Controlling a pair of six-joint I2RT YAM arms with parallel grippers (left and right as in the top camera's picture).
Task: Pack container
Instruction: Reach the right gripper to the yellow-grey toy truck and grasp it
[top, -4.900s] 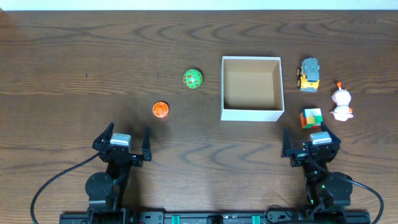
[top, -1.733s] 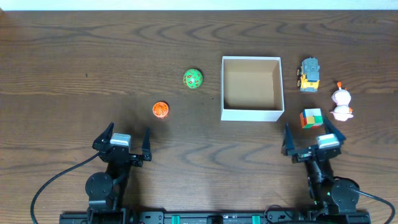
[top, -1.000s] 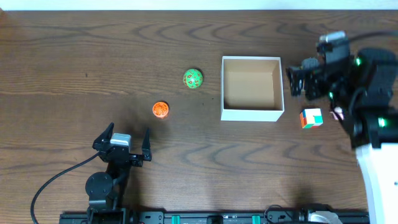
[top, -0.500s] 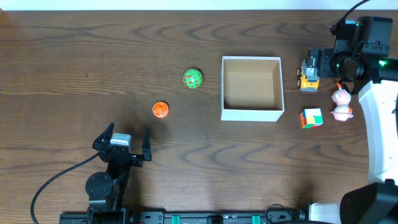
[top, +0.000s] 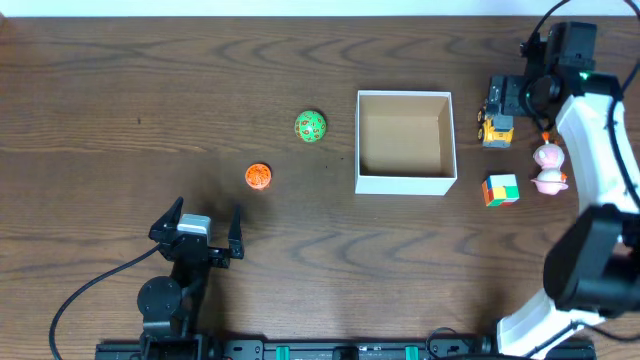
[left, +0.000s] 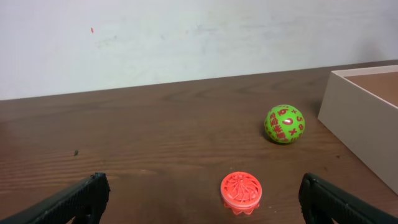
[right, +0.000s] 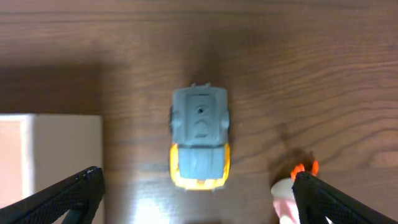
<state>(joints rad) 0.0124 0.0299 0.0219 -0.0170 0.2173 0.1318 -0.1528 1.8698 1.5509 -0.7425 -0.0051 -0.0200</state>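
My right gripper keeps lowering, as the toy truck's narrow width (top: 496, 128) lines up inside its open fingers, until they are on either side of its grey body (right: 199, 118), and then close.
The container (top: 405, 184) is a square white box with a brown inside, right of the table's middle, with nothing in it. A yellow-and-grey toy truck (top: 497, 122) stands just right of it. My right gripper (top: 507, 98) hovers open over the truck. In the right wrist view the truck (right: 200, 137) lies between and ahead of the open fingers (right: 199, 202), and the box corner (right: 50, 162) is at the left. My left gripper (top: 206, 216) rests open at the front left. An orange disc (left: 241, 191) lies ahead of its fingers (left: 200, 205), apart from them.
A green ball (top: 310, 126) lies left of the box and shows in the left wrist view (left: 284, 124). A multicoloured cube (top: 501, 189) and a white-and-pink figure (top: 548, 167) lie right of the box. The box wall (left: 364, 118) is at the left wrist view's right.
My right arm has swung from its rest at the front right to the far right side and now hovers over the truck. The left arm and the toys have not moved.
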